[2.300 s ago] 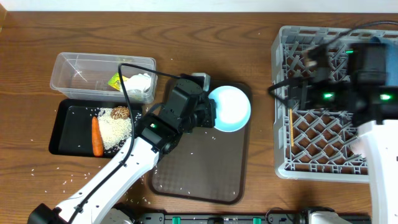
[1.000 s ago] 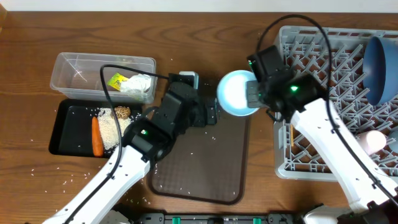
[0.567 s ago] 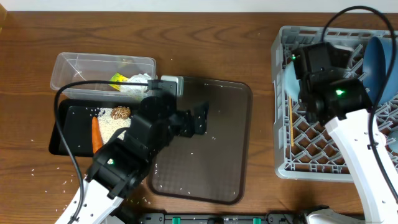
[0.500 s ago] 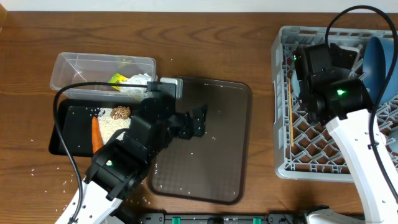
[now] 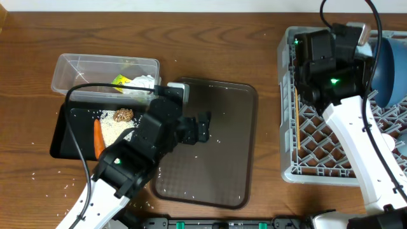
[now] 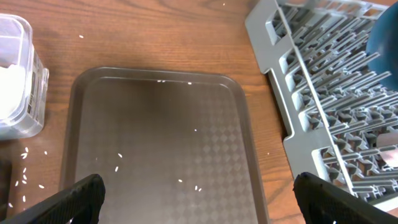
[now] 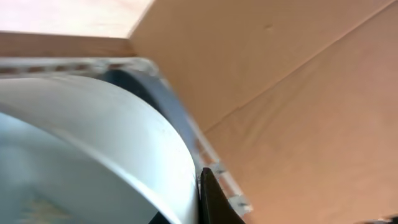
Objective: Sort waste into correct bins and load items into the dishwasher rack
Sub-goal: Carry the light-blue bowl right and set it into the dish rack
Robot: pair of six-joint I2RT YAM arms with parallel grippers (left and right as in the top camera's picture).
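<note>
The white bowl is hanging close against the blue dish [image 5: 389, 73], so my right gripper should pull it back and set it down into the rack's free pegs [image 5: 308, 119] next to the chopstick.
In the right wrist view my right gripper [image 7: 200, 190] is shut on the rim of the white bowl [image 7: 93, 143] with its pale blue inside. One black finger [image 7: 211, 199] presses against the rim. From overhead that arm [image 5: 321, 54] hangs over the far left corner of the grey dishwasher rack [image 5: 331, 149] and hides the bowl. The blue dish [image 5: 391, 63] stands in the rack, and a chopstick [image 5: 296, 121] lies along its left side. My left gripper [image 5: 202, 126] hovers open over the brown serving tray [image 5: 216, 172], its fingertips [image 6: 84, 194] wide apart and empty.
The clear tub [image 5: 82, 73] holds the tissue [image 5: 143, 86] and the wrapper [image 5: 118, 82]. The black tray [image 5: 73, 130] holds the carrot [image 5: 98, 138], the brown food piece [image 5: 123, 115] and rice [image 5: 117, 132]. Loose grains dot the brown tray and table.
My right arm carried the bowl from the brown tray across into the rack's far left corner. My left arm drew back over the tray, its gripper now open.
</note>
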